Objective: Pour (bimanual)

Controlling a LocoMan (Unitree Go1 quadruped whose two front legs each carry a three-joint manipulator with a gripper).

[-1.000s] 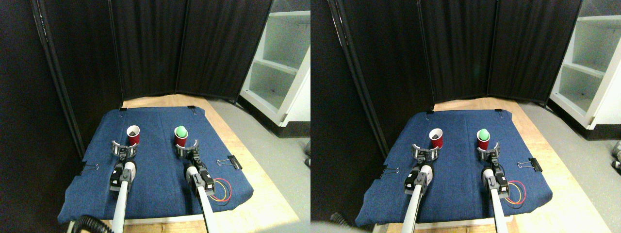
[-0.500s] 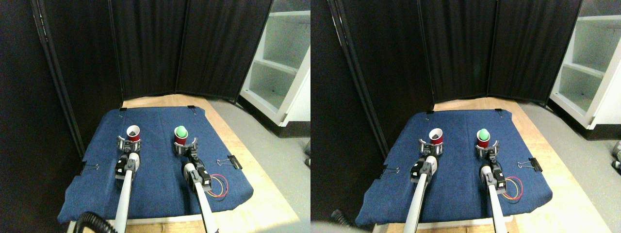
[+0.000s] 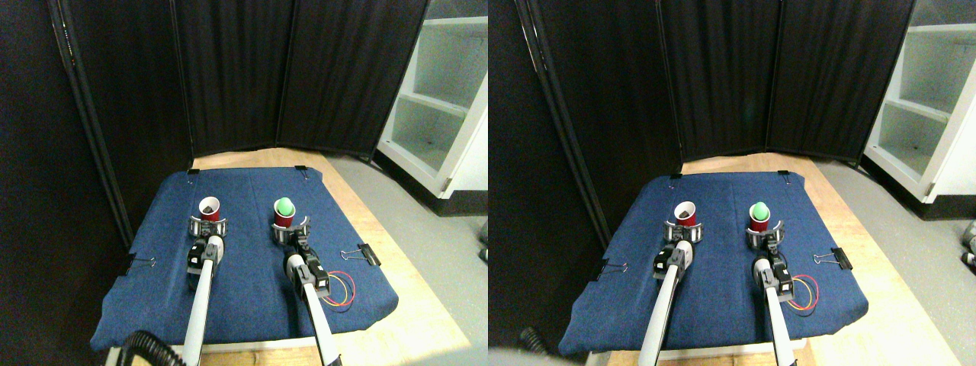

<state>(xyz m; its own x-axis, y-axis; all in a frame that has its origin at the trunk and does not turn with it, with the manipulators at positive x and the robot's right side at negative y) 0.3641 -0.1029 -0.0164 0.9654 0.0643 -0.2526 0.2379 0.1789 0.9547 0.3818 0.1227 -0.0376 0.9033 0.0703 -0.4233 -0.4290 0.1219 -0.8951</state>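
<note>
I expect that when I tip the green ball's cup over the other cup, the ball (image 3: 285,207) will drop out whole, because its round top (image 3: 285,202) sits above the rim of the ball's cup.
Two red cups stand upright on the blue cloth (image 3: 252,267). The left cup (image 3: 210,210) has a white inside with something dark in it. The right cup (image 3: 284,214) holds a green ball (image 3: 284,205) at its rim. My left gripper (image 3: 208,226) is open, its curved jaws standing either side of the left cup's base. My right gripper (image 3: 291,230) is open too, its jaws around the lower part of the right cup. Neither cup is lifted or tilted.
The cloth is clipped to a wooden board (image 3: 381,229) with binder clips (image 3: 367,254). Red and yellow wires (image 3: 341,292) loop by the right arm. Black folding screens (image 3: 244,76) close the back and a white shelf unit (image 3: 442,107) stands at right.
Both arms have reached forward. The left gripper slid right and forward until its jaws flank the left cup; the right gripper edged closer around the right cup. The cups have not moved.
</note>
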